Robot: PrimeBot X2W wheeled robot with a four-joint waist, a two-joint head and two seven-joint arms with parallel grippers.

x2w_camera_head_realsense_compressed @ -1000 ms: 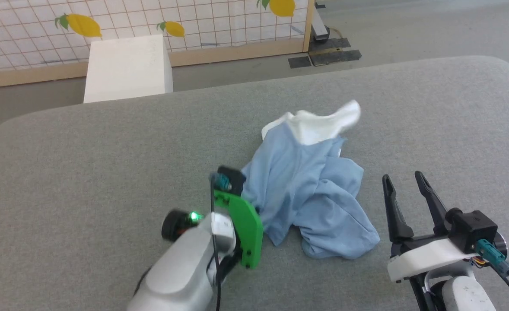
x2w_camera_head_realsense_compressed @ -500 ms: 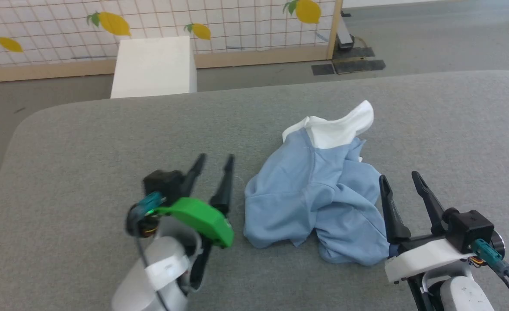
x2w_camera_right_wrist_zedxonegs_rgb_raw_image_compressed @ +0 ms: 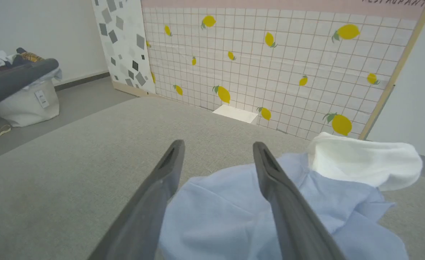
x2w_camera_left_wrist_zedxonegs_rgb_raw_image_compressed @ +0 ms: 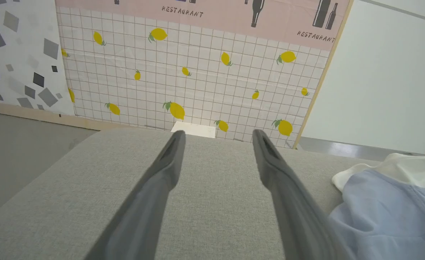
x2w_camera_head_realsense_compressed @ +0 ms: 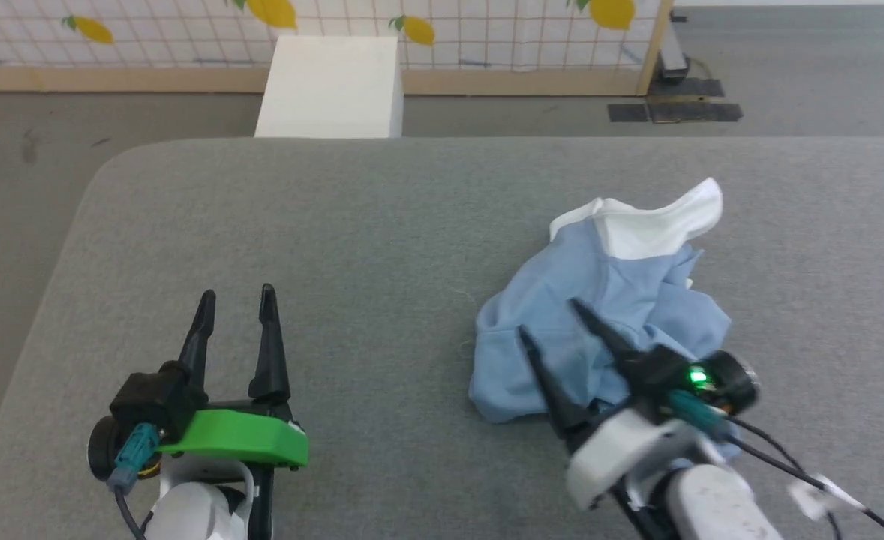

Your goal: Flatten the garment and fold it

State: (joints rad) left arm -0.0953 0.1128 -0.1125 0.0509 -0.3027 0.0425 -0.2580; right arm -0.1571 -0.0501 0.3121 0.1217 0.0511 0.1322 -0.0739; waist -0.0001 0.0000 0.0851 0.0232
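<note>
A seam (x2w_camera_head_realsense_compressed: 637,258) joins the white part (x2w_camera_head_realsense_compressed: 659,229) to the garment. The white part should come along as the garment's collar when I pull the garment open.
The garment (x2w_camera_head_realsense_compressed: 622,300) lies crumpled on the grey padded table (x2w_camera_head_realsense_compressed: 337,247), light blue with a white part raised at its far edge. My right gripper (x2w_camera_head_realsense_compressed: 551,316) is open and hovers over the garment's near left part, its fingers pointing up and left. In the right wrist view the garment (x2w_camera_right_wrist_zedxonegs_rgb_raw_image_compressed: 234,213) spreads under my open right gripper (x2w_camera_right_wrist_zedxonegs_rgb_raw_image_compressed: 218,144). My left gripper (x2w_camera_head_realsense_compressed: 236,296) stands open over bare table well to the left. The left wrist view has my left gripper (x2w_camera_left_wrist_zedxonegs_rgb_raw_image_compressed: 218,134) over the table and the garment (x2w_camera_left_wrist_zedxonegs_rgb_raw_image_compressed: 389,209) at the right edge.
A white box (x2w_camera_head_realsense_compressed: 329,86) stands on the floor behind the table, before a lemon-patterned panel (x2w_camera_head_realsense_compressed: 487,30). A white laundry basket (x2w_camera_right_wrist_zedxonegs_rgb_raw_image_compressed: 25,97) with clothes sits on the floor at the far left in the right wrist view. The table's left edge (x2w_camera_head_realsense_compressed: 59,262) is rounded.
The head camera has turned, shifting the whole picture rightward. My left gripper pulled away from the garment and now points forward, open. My right gripper swung left over the garment.
</note>
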